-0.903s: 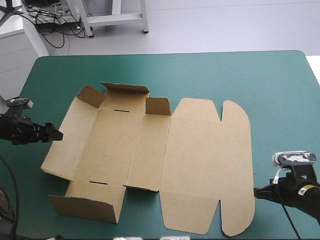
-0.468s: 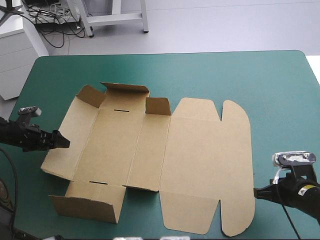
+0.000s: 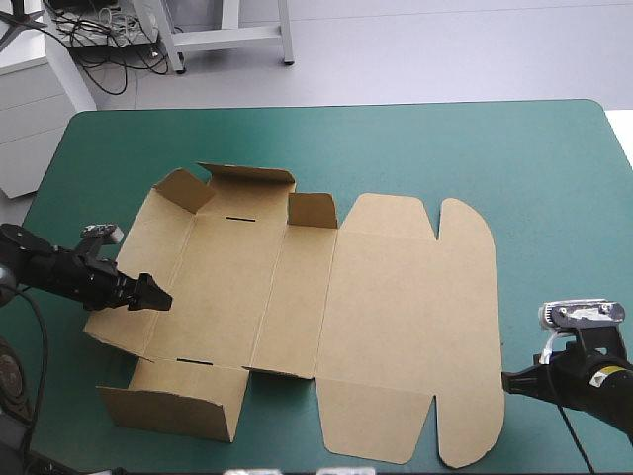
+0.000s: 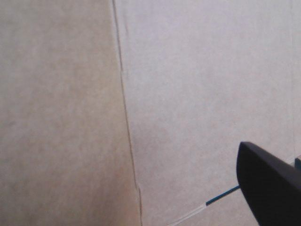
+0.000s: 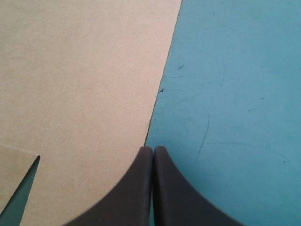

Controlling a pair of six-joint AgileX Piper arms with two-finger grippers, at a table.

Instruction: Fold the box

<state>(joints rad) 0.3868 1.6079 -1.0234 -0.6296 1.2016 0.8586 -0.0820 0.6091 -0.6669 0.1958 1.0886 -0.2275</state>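
Observation:
I expect the lid panel point(image 3: 407, 297) to come along, still flat, when I lift the side panel and carry it around, because creases point(image 3: 326, 303) join the two panels in one sheet.
The brown box point(image 3: 396, 317) lies spread as a cut sheet in the middle of the table, lid panel flat on the right. Short flaps point(image 3: 247, 180) stand raised along its far left side, and a wall panel point(image 3: 178, 406) lies at the near left. My left gripper point(image 3: 150, 295) is low over the left side panel, open. The left wrist view shows one black finger point(image 4: 270, 188) over the board point(image 4: 188, 94) with a crease beside it; the other finger is out of sight. My right gripper point(image 3: 506, 381) is shut, its tip point(image 5: 153, 149) at the lid's right edge point(image 5: 80, 84).
Bare teal-green cover point(image 3: 554, 198) runs along the far side and to the right of the sheet point(image 5: 235, 94). The left arm reaches in from the table's left edge. The right arm sits at the near right corner.
My left gripper has moved rightward and nearer, from beyond the box's left edge to over its left panel. The right arm and the box have not moved.

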